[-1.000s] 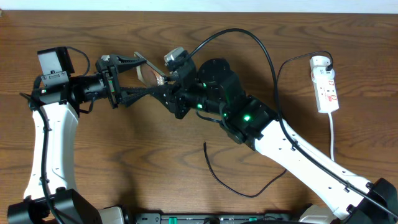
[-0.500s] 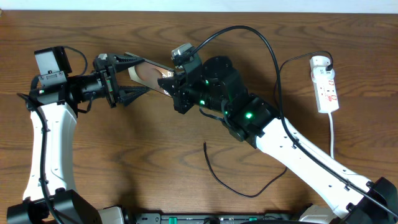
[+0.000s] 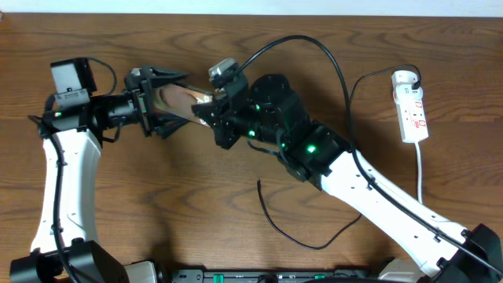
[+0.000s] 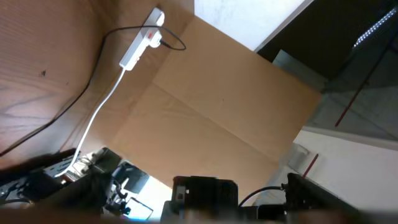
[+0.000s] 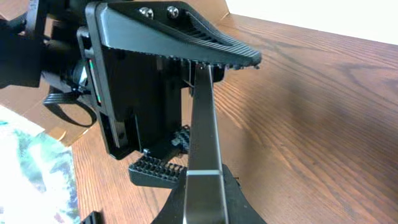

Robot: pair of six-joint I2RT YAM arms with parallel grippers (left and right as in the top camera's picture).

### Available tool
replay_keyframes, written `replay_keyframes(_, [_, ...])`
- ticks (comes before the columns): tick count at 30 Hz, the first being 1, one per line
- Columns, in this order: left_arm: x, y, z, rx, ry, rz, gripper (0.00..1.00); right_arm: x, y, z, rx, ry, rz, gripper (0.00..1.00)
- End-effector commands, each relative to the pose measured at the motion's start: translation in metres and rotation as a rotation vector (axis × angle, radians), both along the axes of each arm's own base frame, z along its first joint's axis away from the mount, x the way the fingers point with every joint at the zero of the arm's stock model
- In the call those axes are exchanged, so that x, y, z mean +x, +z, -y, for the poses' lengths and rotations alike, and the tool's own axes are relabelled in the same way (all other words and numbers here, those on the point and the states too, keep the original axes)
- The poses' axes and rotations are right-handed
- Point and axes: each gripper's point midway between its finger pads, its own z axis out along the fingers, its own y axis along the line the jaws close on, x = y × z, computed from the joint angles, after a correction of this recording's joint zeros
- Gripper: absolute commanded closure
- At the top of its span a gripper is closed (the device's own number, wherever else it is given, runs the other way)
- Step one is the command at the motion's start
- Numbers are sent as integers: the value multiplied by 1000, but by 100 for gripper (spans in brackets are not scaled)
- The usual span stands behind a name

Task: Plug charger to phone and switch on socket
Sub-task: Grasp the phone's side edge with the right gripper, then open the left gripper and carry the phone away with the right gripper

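Observation:
My left gripper's upper finger is touching the phone's far end, which meets it crooked. Next, my right gripper pulls the phone clear and lines up the phone's sides between both fingers.
The bronze phone is held above the table, turned on its edge. My right gripper is shut on its near end; in the right wrist view the phone runs up from my jaws. My left gripper is open, its two fingers on either side of the phone's far end, and the upper finger touches it. The white socket strip lies at the far right and also shows in the left wrist view. The black charger cable loops on the table, with its tip lying free.
The strip's white cord runs down the right side toward the front edge. My right arm crosses the table diagonally over part of the charger cable. A second black cable arcs above my right wrist.
My left gripper has moved right, so its open fingers now sit around the phone's end. My right gripper has shifted slightly left with the phone. The charger cable and strip have not moved.

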Motion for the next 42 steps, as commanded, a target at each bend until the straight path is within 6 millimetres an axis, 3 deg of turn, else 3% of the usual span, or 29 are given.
replay_keyframes(1, [-3,20,3,-10,-24,67,12,-14,14,-10,33,80,21,99])
replay_keyframes(7, [-2,20,2,-7,-23,75,11,-9,14,-6,32,67,21,99])
replay_keyframes(26, [0,22,2,0,-23,104,11,45,12,40,20,-92,22,99])
replay_keyframes(35, [12,34,-1,41,-24,267,11,95,-4,101,-14,-330,-58,99])
replay_keyframes(38, [26,48,-6,103,-6,441,11,113,-8,133,64,-433,-202,99])
replay_keyframes(42, [43,46,-14,222,56,571,11,122,-4,159,198,-464,-377,99])
